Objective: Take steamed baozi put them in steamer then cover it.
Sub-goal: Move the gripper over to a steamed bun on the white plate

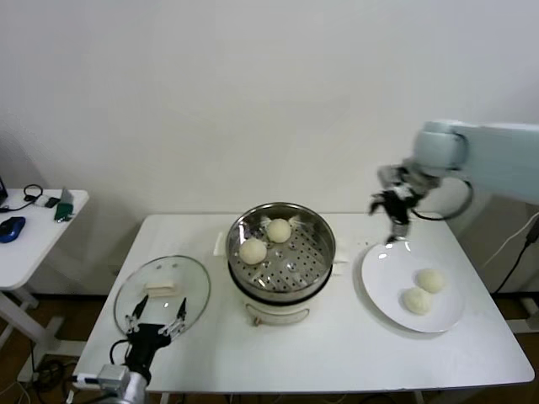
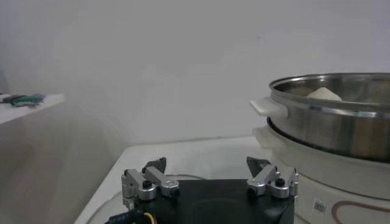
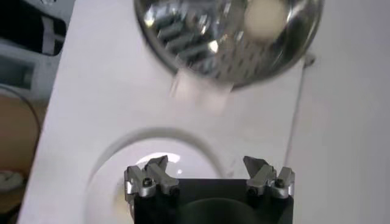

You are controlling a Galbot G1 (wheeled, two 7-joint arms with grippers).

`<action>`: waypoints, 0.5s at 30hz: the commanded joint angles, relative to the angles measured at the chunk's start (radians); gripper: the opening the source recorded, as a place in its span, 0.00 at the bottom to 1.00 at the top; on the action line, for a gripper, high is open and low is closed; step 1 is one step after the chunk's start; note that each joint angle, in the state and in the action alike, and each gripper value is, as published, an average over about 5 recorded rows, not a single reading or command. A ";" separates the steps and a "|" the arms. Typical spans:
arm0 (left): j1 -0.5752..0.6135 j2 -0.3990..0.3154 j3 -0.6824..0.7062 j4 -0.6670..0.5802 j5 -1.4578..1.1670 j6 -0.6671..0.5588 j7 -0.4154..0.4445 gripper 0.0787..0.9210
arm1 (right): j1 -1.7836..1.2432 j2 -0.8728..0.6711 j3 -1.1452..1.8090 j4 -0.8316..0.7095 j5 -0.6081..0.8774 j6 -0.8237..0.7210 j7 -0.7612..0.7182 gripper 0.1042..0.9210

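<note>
The baozi on the plate are touching but have separate round outlines (image 1: 424, 290). The nearer baozi (image 1: 417, 300) will come away by itself when I lift it.
The steel steamer (image 1: 281, 250) stands mid-table on its cream base and holds two baozi (image 1: 253, 251) (image 1: 279, 230) on the perforated tray. Two more baozi (image 1: 430, 280) (image 1: 416, 300) lie on a white plate (image 1: 387, 269) to its right. My right gripper (image 1: 396, 231) is open and empty, above the plate's far rim; its wrist view shows the plate (image 3: 122, 152), the steamer (image 3: 201, 42) and one baozi (image 3: 264, 17). My left gripper (image 1: 157, 322) is open and empty at the near left, over the glass lid (image 1: 162, 290). The left wrist view shows the steamer (image 2: 341, 119).
A side table (image 1: 29, 227) with a mouse and small items stands at the far left. A wall runs behind the table. The table's front edge (image 1: 303, 389) is close to the left gripper.
</note>
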 commanded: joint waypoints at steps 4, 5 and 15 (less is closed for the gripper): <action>-0.003 -0.019 -0.006 -0.001 0.007 0.006 0.002 0.88 | -0.427 -0.233 0.224 -0.038 -0.260 -0.025 0.039 0.88; -0.003 -0.021 -0.007 0.000 0.009 0.006 0.001 0.88 | -0.461 -0.228 0.254 -0.051 -0.270 -0.027 0.044 0.88; 0.000 -0.031 -0.011 0.010 0.016 0.004 0.000 0.88 | -0.630 -0.151 0.421 -0.182 -0.311 -0.045 0.083 0.88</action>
